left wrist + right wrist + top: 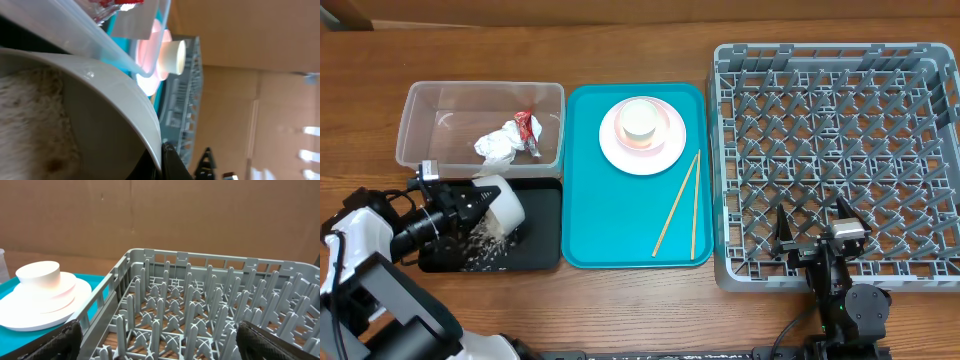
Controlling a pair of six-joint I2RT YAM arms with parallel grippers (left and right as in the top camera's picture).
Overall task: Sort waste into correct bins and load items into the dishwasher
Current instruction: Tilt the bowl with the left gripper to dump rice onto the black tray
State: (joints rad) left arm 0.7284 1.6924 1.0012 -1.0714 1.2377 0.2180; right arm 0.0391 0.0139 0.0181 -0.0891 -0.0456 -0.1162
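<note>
The tipped white bowl (37,120) has rice inside, so next my left gripper empties it completely over the black tray before putting it on the teal tray (608,215).
My left gripper (480,203) is shut on the rim of the white bowl (502,207), tipped on its side over the black tray (545,225). Rice grains (480,245) lie scattered on the tray; some cling inside the bowl (30,120). The clear tub (480,125) holds the crumpled napkin (498,145) and the red wrapper (528,128). The pink plate (642,137) with the white cup (640,119) on it and two chopsticks (682,203) lie on the teal tray (585,200). My right gripper (815,228) is open over the front edge of the grey dish rack (840,150).
The teal serving tray sits between the bins and the rack. The rack's upright pegs (195,310) fill the right wrist view, with the plate and cup (40,287) at its left. Bare wooden table lies along the front.
</note>
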